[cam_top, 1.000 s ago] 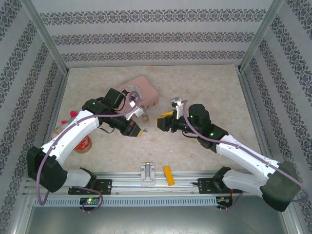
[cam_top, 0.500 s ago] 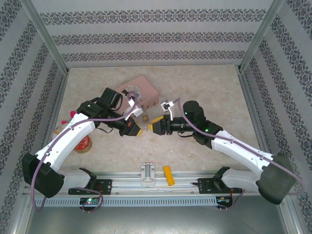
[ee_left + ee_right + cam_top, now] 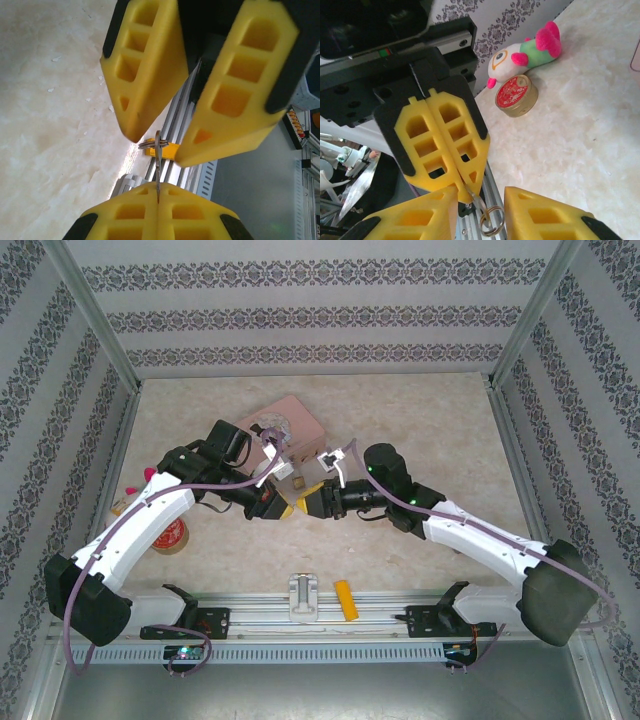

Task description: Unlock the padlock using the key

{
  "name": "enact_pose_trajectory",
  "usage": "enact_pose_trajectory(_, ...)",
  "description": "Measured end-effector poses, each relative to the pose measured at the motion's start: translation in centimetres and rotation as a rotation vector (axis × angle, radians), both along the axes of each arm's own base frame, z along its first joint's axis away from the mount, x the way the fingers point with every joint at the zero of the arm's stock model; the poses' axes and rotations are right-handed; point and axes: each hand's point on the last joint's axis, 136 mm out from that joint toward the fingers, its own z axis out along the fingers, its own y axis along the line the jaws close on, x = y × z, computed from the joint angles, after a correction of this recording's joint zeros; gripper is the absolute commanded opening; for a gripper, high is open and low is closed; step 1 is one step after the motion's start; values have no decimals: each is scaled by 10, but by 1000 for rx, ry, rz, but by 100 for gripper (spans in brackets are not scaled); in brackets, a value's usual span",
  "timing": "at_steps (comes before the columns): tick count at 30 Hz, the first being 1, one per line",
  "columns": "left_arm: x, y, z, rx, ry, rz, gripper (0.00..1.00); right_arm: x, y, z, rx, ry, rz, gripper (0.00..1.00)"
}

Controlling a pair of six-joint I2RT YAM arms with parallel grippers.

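Note:
The robot's left gripper is covering the key's blade (image 3: 158,189), so the right gripper should take hold of the key's ring end (image 3: 486,214) and free the left gripper to keep the padlock still.
The key (image 3: 158,172) is a thin silvery sliver, and my left gripper (image 3: 158,200) is shut on its blade. Its split ring (image 3: 154,145) sticks out past the fingertips. My right gripper (image 3: 480,197) stands open, with one yellow finger on each side of the key (image 3: 479,204) and its ring (image 3: 492,222); neither pad touches the key. In the top view the left gripper (image 3: 288,508) and the right gripper (image 3: 305,502) meet tip to tip in front of the pink tin. The padlock is just behind the gripper tips, at the front of the pink tin.
The pink tin (image 3: 290,430) lies just behind the grippers. A red-lidded round tin (image 3: 516,95) and a plush toy (image 3: 525,52) sit at the left wall. A white bracket (image 3: 302,595) and a yellow-orange block (image 3: 345,600) rest on the near rail.
My right gripper has moved left across the table until its open fingers straddle the key. The left gripper has stayed almost still, keeping hold of the key.

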Motion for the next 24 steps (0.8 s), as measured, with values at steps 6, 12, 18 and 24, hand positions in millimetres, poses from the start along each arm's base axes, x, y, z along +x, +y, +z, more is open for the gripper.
enact_pose_trajectory(6, 0, 0, 0, 0, 0, 0, 0, -1, 1, -2, -1, 8, 12, 22)
enact_pose_trajectory(12, 0, 0, 0, 0, 1, 0, 0, -2, 1, -1, 6, 8, 22, 11)
enact_pose_trajectory(18, 0, 0, -1, 2, 3, 1, 0, -1, -1, 0, 17, 14, 27, 0)
enact_pose_trajectory(24, 5, 0, -1, -3, -10, 31, 50, 3, -7, -3, 23, 24, 4, 0)
